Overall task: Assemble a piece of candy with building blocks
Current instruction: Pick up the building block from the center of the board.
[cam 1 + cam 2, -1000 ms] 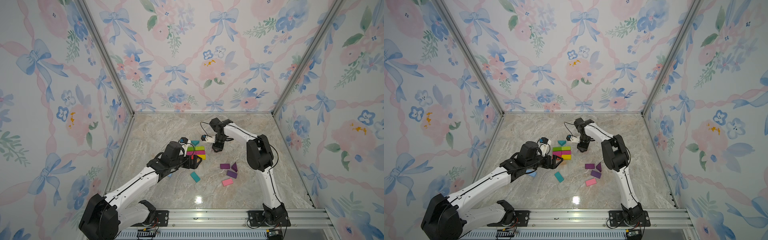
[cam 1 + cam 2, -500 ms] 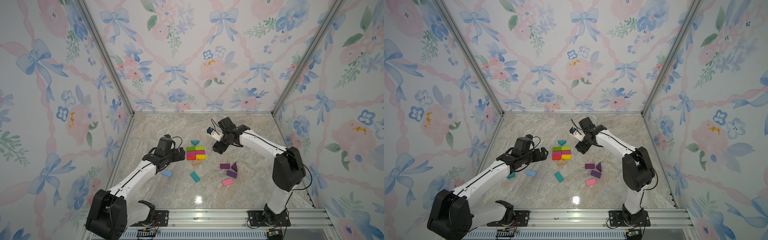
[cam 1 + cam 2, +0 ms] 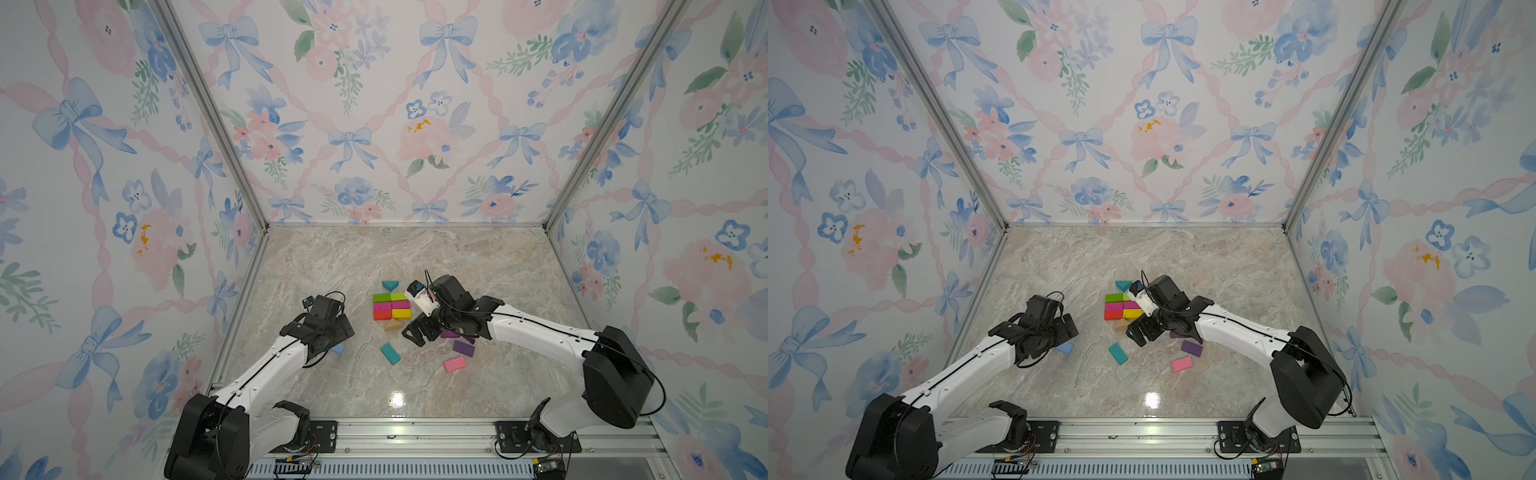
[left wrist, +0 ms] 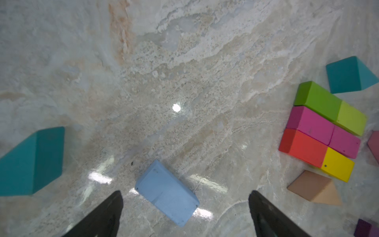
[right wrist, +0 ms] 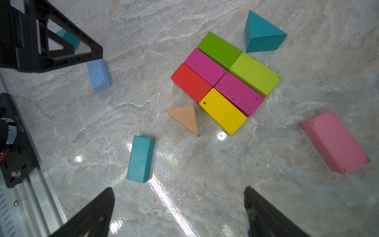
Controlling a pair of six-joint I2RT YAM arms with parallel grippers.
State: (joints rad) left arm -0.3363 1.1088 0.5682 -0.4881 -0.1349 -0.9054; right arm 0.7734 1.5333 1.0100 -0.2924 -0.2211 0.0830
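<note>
My right gripper needs to move back first, because my right arm hangs over the pink block (image 5: 336, 143) next to the rectangle. My left gripper will then bring the light blue block (image 3: 1064, 347) there.
Six flat building blocks lie packed in a rectangle (image 3: 392, 306) (image 5: 223, 80): green, lime, two magenta, red and yellow. A teal wedge (image 3: 390, 285) sits behind it and a tan wedge (image 3: 392, 325) (image 5: 185, 118) touches its front. Loose blocks lie around: a teal one (image 3: 390, 353), two pink ones, purple ones (image 3: 463, 348) and a light blue one (image 4: 167, 192). My left gripper (image 4: 186, 194) (image 3: 334, 334) hangs open over the light blue block. My right gripper (image 5: 178, 189) (image 3: 415, 332) is open and empty, just in front of the tan wedge.
Another teal wedge (image 4: 32, 162) lies to the left of the light blue block, hidden under my left arm in both top views. The marble floor (image 3: 415, 257) is walled by floral panels. An aluminium rail (image 3: 415, 432) with both arm bases runs along the front edge.
My right gripper has opened and moved from the rectangle's right side to its front. My left gripper drew back leftward from the rectangle to above the light blue block.
</note>
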